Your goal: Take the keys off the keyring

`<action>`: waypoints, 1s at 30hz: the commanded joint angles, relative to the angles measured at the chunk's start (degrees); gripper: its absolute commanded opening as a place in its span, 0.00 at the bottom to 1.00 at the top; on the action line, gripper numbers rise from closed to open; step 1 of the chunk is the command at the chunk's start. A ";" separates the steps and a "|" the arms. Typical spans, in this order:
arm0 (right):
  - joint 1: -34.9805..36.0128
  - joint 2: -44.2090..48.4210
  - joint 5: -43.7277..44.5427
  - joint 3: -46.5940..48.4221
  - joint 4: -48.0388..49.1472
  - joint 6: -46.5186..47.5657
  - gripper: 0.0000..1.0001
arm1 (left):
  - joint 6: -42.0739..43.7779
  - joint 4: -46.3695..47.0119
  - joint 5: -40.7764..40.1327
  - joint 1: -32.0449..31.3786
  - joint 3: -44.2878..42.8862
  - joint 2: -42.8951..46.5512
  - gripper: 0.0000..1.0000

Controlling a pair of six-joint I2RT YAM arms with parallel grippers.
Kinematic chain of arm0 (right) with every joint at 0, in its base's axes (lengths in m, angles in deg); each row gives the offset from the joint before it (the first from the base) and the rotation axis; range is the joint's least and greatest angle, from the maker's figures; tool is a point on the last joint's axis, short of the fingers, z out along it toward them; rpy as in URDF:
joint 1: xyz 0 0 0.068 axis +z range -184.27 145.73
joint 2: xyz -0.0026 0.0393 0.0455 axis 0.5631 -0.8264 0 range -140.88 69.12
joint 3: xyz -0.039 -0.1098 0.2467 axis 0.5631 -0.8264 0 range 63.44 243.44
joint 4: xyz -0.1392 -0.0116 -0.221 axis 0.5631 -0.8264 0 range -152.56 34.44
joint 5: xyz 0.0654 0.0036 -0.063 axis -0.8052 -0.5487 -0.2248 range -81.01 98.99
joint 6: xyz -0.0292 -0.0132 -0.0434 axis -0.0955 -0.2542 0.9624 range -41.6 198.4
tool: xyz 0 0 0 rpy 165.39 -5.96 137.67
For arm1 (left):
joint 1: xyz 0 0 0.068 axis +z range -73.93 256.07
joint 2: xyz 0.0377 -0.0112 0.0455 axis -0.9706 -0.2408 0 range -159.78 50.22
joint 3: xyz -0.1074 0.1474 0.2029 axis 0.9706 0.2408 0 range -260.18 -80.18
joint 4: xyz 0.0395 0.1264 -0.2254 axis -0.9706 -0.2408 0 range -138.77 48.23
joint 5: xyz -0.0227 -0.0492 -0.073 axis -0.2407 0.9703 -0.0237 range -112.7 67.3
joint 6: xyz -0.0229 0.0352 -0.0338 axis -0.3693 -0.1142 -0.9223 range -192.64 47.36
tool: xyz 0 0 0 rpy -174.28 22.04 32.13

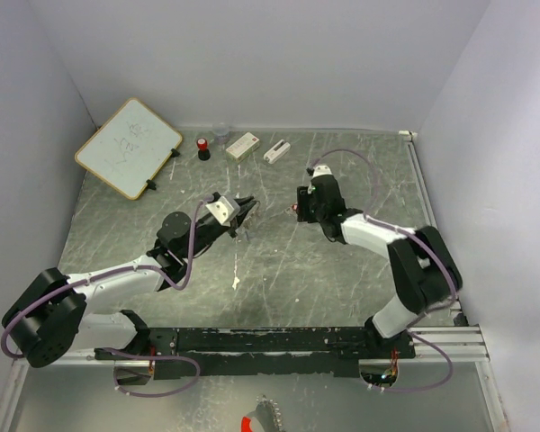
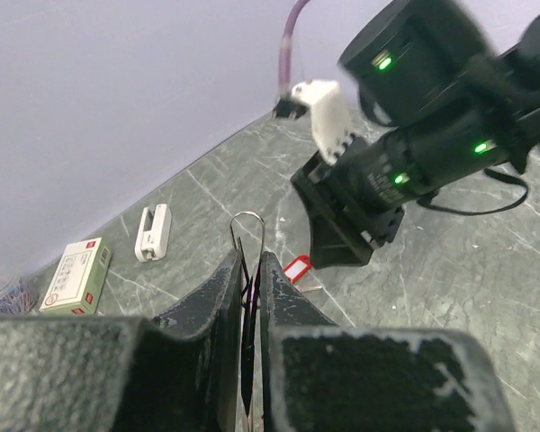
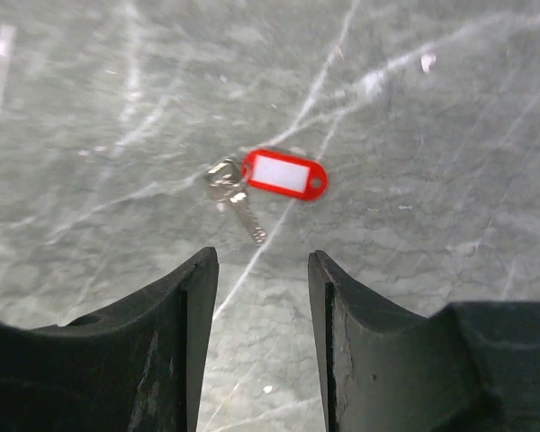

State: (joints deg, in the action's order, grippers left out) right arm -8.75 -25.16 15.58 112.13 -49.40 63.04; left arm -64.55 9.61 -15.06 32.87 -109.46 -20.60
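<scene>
The red key (image 3: 286, 174) is lying free of the keyring, so my right gripper should keep moving toward the keyring in my left gripper (image 2: 247, 215) and close on the next key.
My left gripper (image 1: 245, 209) is shut on the keyring (image 2: 247, 213), a thin silvery wire loop that sticks up from between the fingertips in the left wrist view (image 2: 250, 256). Something dark is pinched between the jaws lower down; I cannot tell what. The red key (image 3: 284, 174), an oblong red tag with a white label, lies flat on the table, with a small metal key (image 3: 237, 200) at its left end. It also shows in the left wrist view (image 2: 297, 268). My right gripper (image 3: 263, 256) is open and empty just above it (image 1: 299, 209). No blue key is clearly visible.
A whiteboard (image 1: 128, 147) leans at the back left. A red-capped black cylinder (image 1: 202, 148), a clear cup (image 1: 220, 131), a white box (image 1: 242, 145) and a small white device (image 1: 276, 151) stand along the back wall. Both grippers are at mid-table, the right one pointing down.
</scene>
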 commanded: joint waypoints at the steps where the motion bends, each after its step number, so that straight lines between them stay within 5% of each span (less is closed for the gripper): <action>1: 0.93 10.18 -5.32 -5.19 7.51 2.66 0.45 | -1.55 4.36 -0.55 0.39 -0.78 0.80 0.07; 10: 5.78 21.93 -17.71 -21.65 30.40 2.30 0.45 | -6.29 5.57 -1.50 0.37 -1.52 2.00 0.07; 18: 19.40 18.03 -9.42 -24.65 42.32 7.03 0.46 | -7.82 5.22 -2.97 0.39 -2.19 2.95 0.07; 30: 22.05 9.81 -8.84 -21.69 51.44 8.63 0.46 | -10.62 9.21 -5.69 0.32 -0.35 4.36 0.07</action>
State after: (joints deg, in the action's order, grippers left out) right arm 12.29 -13.64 5.98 88.57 -3.39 70.34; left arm -73.20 12.88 -18.08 32.89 -109.55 -18.07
